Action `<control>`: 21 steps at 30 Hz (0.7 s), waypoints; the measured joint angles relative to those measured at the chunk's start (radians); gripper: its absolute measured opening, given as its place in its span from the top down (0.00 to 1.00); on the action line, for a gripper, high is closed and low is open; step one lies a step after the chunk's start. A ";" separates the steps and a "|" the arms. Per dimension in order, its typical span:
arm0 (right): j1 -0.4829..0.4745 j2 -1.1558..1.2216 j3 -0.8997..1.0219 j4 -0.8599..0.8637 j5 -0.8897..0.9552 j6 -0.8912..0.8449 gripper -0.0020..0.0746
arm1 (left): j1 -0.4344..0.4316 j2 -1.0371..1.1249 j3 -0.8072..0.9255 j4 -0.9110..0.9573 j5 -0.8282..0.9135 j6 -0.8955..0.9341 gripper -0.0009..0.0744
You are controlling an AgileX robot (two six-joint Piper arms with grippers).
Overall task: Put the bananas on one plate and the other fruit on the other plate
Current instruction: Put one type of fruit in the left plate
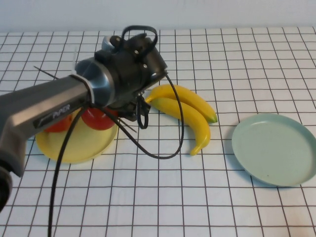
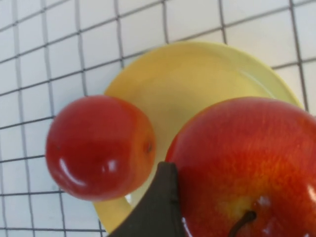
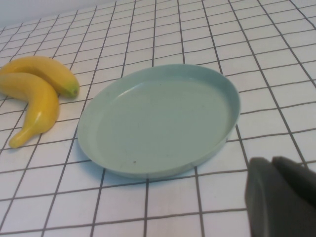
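One apple takes up the rim side of the yellow plate to the left of the apple I hold. Next, my left gripper swings back and sets its apple down on the plate's open near part (image 1: 81, 148).
Two red apples are over the yellow plate (image 1: 79, 145). One apple (image 1: 59, 123) lies on the plate and shows in the left wrist view (image 2: 98, 148). My left gripper (image 2: 249, 197) is above the plate, shut on the other apple (image 2: 247, 163), stem up; one dark finger (image 2: 158, 207) lies against its side. In the high view that apple (image 1: 98, 120) is half hidden under my left wrist (image 1: 123, 69). Two yellow bananas (image 1: 190, 111) lie side by side on the cloth between the plates. The pale blue-green plate (image 1: 274, 148) is empty. My right gripper (image 3: 274, 165) is shut, hovering near that plate (image 3: 158, 121).
A white cloth with a black grid (image 1: 163, 197) covers the table. Black cables (image 1: 163, 148) hang from my left arm and loop over the cloth next to the bananas (image 3: 39, 94).
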 joint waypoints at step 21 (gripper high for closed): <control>0.000 0.000 0.000 0.000 0.000 0.000 1.00 | 0.238 -0.114 0.003 -0.456 0.020 0.425 0.10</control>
